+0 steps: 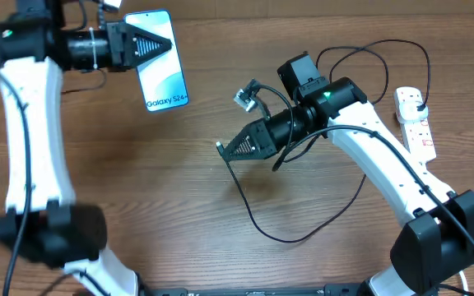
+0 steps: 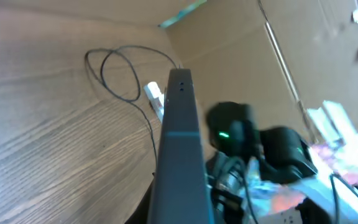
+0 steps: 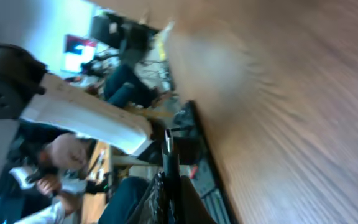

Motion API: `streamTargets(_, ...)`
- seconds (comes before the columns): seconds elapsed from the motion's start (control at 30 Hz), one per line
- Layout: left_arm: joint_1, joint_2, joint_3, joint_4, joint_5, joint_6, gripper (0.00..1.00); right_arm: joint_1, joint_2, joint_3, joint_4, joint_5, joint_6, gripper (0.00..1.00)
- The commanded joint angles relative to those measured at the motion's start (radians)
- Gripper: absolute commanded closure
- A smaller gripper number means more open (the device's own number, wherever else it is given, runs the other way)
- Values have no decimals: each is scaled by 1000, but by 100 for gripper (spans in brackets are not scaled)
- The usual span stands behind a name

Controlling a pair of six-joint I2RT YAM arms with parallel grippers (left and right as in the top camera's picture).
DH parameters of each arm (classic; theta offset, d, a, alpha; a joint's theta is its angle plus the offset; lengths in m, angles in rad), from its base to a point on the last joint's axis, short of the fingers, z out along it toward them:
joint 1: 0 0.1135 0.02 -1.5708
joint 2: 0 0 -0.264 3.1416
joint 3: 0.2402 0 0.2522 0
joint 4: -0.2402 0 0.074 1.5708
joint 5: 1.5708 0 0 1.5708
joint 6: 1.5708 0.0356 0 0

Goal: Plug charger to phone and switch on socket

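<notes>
Next, my left gripper moves the phone inward until the phone's lower edge faces the charger's connector tip, because that edge is well off to the side of the connector tip.
The phone, light blue with dark lettering at its lower edge, is at the back left, and my left gripper is shut on its left side. In the left wrist view the phone shows edge-on as a dark slab between the jaws. My right gripper is shut on the connector tip of the charger cable at the table's middle. The thin black cable loops toward the front and back up. In the blurred right wrist view the tip sticks out from the fingers. The socket strip lies at the right.
A white plug sits in the strip's far end, with black cable loops behind the right arm. A small white-grey camera is mounted on the right wrist. The left wrist view shows the cable loop and a cardboard wall.
</notes>
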Motion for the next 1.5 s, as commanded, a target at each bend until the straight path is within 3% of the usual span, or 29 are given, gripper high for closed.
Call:
streamTargets(0.0, -31, -100, 20, -5, -19, -19, 96, -3, -15, -3, 31, -159, -100, 96)
streamTargets(0.1, -77, -98, 7, 36, -51, -122, 96, -3, -15, -3, 148, -298, -63, 96)
streamTargets(0.23, -148, -97, -45, 200, -176, -369, 96, -3, -15, -3, 169, -356, -64, 96)
streamTargets(0.4, -207, -96, -179, 372, -187, -525, 95, -8, -15, -3, 162, -380, -63, 96)
streamTargets(0.47, -207, -95, -301, 491, -51, -563, 96, -37, -15, -3, 71, -364, -93, 96)
streamTargets(0.57, -203, -95, -450, 615, 15, -597, 96, -135, -21, -3, -313, -332, -445, 96)
streamTargets(0.73, -261, -95, -594, 861, 79, -775, 96, -243, -21, -7, -618, -312, -732, 96)
streamTargets(0.8, -305, -95, -610, 919, 56, -812, 96, -253, -21, -13, -618, -286, -725, 96)
streamTargets(0.9, -358, -95, -610, 1055, 49, -970, 96, -251, -21, -24, -618, -278, -725, 96)
streamTargets(1.13, -374, -95, -610, 1198, 35, -1123, 96, -258, -21, -29, -583, -298, -668, 96)
streamTargets(1.47, -404, -95, -610, 1230, 21, -1131, 96, -269, -21, -29, -543, -358, -668, 96)
